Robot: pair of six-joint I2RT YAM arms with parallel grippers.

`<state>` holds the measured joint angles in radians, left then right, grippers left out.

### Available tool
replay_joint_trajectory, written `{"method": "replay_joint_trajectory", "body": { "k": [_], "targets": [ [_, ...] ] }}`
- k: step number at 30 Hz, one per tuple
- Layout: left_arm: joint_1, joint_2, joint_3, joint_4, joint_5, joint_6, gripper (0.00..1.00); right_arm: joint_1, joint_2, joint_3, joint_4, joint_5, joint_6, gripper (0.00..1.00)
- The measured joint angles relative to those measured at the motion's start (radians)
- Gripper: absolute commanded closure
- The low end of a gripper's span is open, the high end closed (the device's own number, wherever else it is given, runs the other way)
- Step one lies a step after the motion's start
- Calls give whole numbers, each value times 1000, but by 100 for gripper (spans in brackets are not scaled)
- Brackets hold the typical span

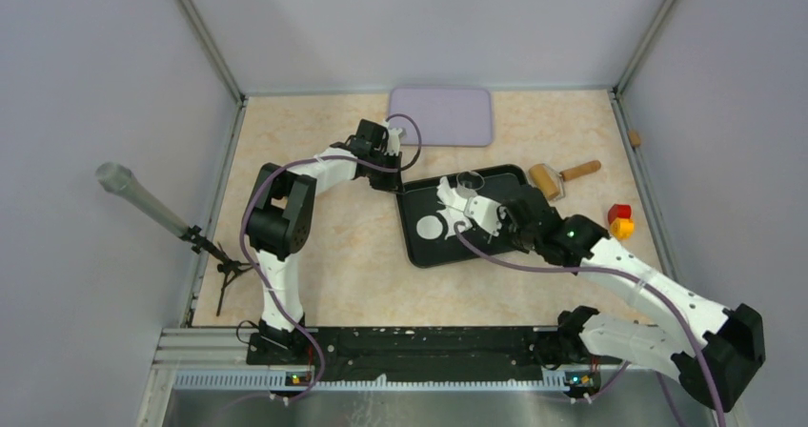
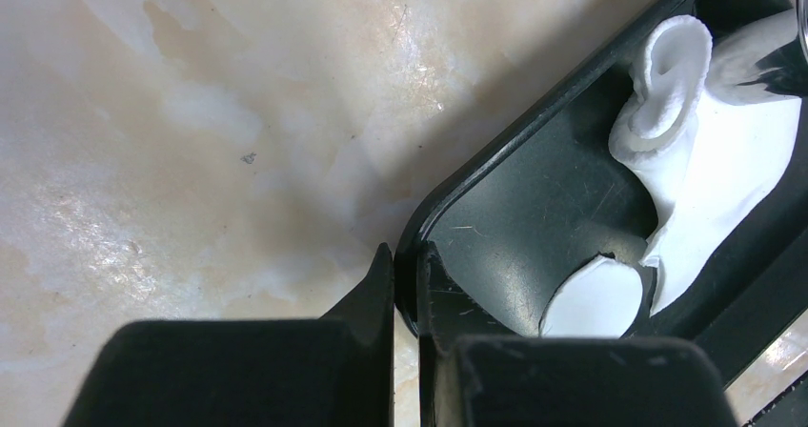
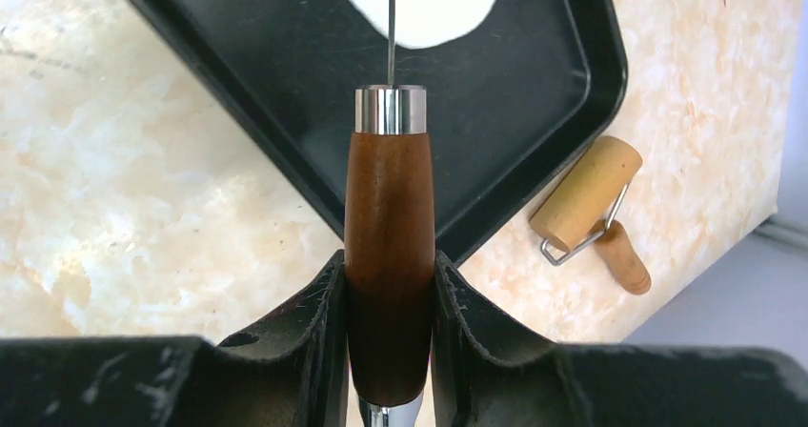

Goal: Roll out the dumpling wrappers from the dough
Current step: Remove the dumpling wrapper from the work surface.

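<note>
The dough's flat part point(image 2: 729, 193) lies on the tray, so next my right gripper draws the blade back to the tray's near side point(image 1: 459, 249), then slides it underneath the dough.
A black tray point(image 1: 474, 252) holds the dough point(image 1: 454, 201), a folded irregular white sheet point(image 2: 734, 151), and one round dumpling wrapper point(image 1: 431, 227) lying flat beside it point(image 2: 595, 303). My left gripper point(image 1: 393, 181) is shut on the tray's rim point(image 2: 534, 122) at its far-left corner, one finger outside and one inside point(image 2: 408, 263). My right gripper point(image 1: 503, 219) hovers over the tray's right part, shut on the brown wooden handle point(image 3: 389, 236) of a tool. Its thin metal blade point(image 3: 391, 27) points edge-on at the dough point(image 3: 419, 8).
A wooden roller point(image 1: 548, 180) lies on the table just right of the tray point(image 3: 586, 193). A clear glass dish point(image 1: 467, 179) stands at the tray's far edge. A purple mat point(image 1: 441, 115) is at the back, a red-and-yellow object point(image 1: 620, 221) at the right.
</note>
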<state>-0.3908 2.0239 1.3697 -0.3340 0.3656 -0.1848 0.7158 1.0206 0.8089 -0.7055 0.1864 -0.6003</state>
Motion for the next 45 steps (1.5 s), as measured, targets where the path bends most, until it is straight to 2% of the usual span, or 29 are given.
{"method": "replay_joint_trajectory", "body": {
  "k": [4,8,14,19,30,37,45],
  "targets": [
    [0,0,0,0,0,0,100,2,-59,-66,12,-53,-93,100],
    [0,0,0,0,0,0,100,37,-61,-177,31,-35,-183,100],
    [0,0,0,0,0,0,100,150,-84,-250,78,38,-254,100],
    [0,0,0,0,0,0,100,216,-41,-326,219,183,-297,100],
    [0,0,0,0,-1,0,100,238,14,-364,348,380,-364,100],
    [0,0,0,0,-1,0,100,238,53,-374,401,446,-388,100],
    [-1,0,0,0,-2,0,100,239,125,-452,587,557,-420,100]
  ]
}}
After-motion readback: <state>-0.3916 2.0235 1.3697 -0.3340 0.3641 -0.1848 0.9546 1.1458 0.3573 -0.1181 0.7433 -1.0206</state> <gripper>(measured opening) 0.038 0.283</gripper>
